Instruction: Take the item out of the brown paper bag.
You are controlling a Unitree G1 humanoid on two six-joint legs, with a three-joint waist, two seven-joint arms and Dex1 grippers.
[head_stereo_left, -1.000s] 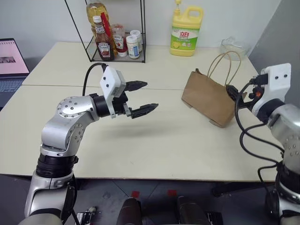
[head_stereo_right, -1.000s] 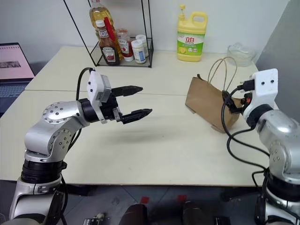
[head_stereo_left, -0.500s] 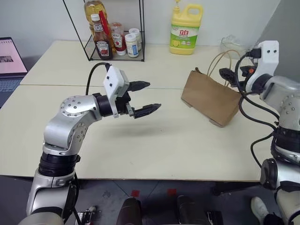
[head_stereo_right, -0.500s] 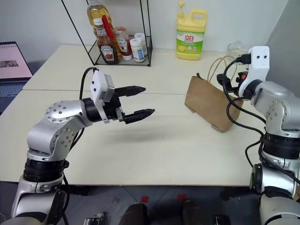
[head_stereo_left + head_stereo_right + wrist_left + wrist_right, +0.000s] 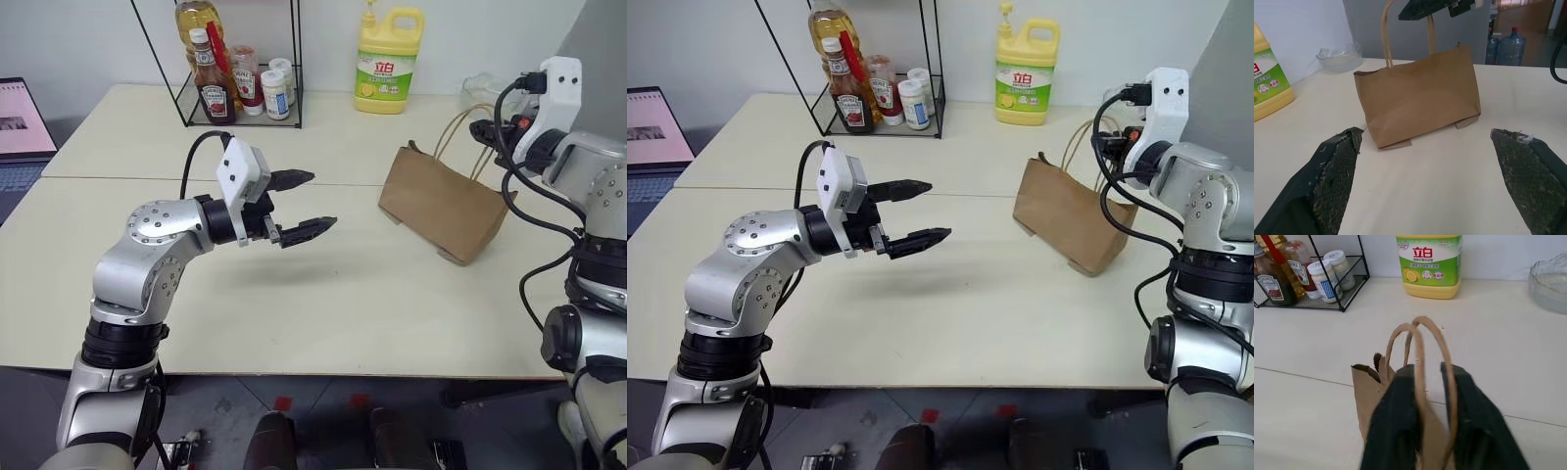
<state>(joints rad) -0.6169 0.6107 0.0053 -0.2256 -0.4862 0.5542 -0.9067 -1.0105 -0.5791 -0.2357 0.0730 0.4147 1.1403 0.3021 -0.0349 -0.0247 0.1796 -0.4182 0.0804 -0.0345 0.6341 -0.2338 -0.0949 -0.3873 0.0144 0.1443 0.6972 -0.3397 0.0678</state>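
The brown paper bag's opening (image 5: 458, 172) should spread wide when the robot pulls the bag's handle, because a dark gap (image 5: 413, 147) shows at the corner of the bag's thin rim.
The brown paper bag (image 5: 441, 211) lies tilted on the table's right side, with its twisted handles (image 5: 460, 127) rising toward the back. My right gripper (image 5: 1428, 369) is at the top of those handles, fingers nearly together, with a gap still between them and no handle strand (image 5: 1419, 357) pinched. My left gripper (image 5: 321, 200) hovers open above the table's middle, pointing at the bag (image 5: 1420, 98) from a distance. The item is hidden inside the bag.
A black wire rack (image 5: 235, 78) with ketchup bottles, an oil bottle and jars stands at the back left. A yellow detergent jug (image 5: 389, 64) and a glass bowl (image 5: 480, 93) stand behind the bag. A laptop (image 5: 24, 122) sits at the far left.
My right gripper rose from beside the bag's right end up to the handle loops. The left arm kept still.
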